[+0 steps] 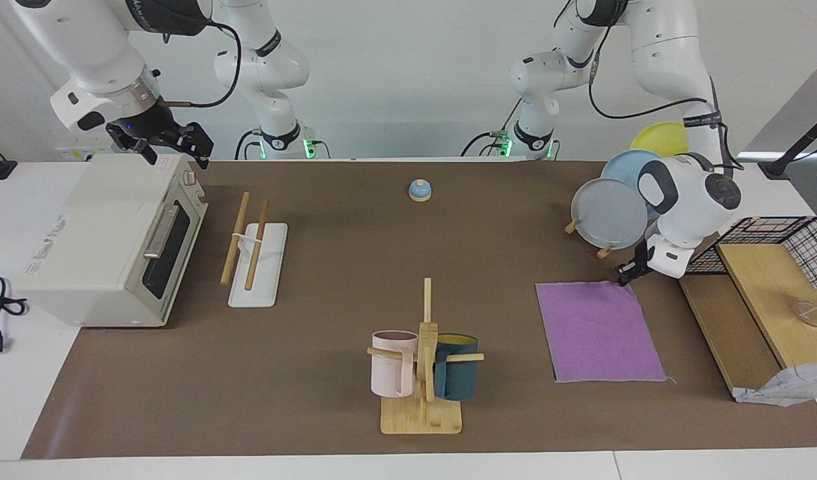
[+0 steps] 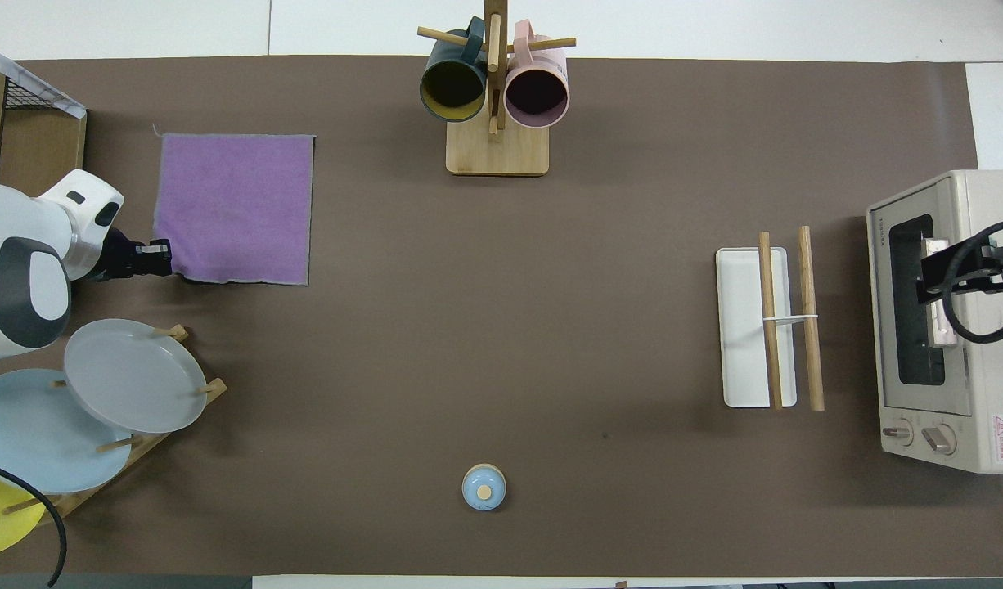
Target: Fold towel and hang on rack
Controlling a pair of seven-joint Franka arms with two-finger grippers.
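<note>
The towel is lying flat, its corner (image 2: 178, 276) held in the robot's left gripper, which should go on folding that corner across until it reaches the towel's edge (image 2: 307, 278) facing the rack.
The towel (image 1: 598, 330) lies flat on the brown mat, purple face up, toward the left arm's end of the table; it also shows in the overhead view (image 2: 236, 209). My left gripper (image 1: 627, 275) is down at the towel's corner nearest the robots, at the cloth's edge (image 2: 156, 258). The rack (image 1: 255, 257), two light-wood rods on a white base, stands toward the right arm's end beside the toaster oven (image 2: 755, 327). My right gripper (image 1: 174, 148) is open and empty, up in the air over the toaster oven (image 2: 933, 276).
A white toaster oven (image 1: 108, 240) sits at the right arm's end. A bamboo mug tree (image 1: 425, 373) with pink and teal mugs stands at mid table, far from the robots. A plate stand (image 1: 608, 213), a wire basket (image 1: 775, 243), a wooden board (image 1: 768, 293) and a blue bell (image 1: 420, 190) are also here.
</note>
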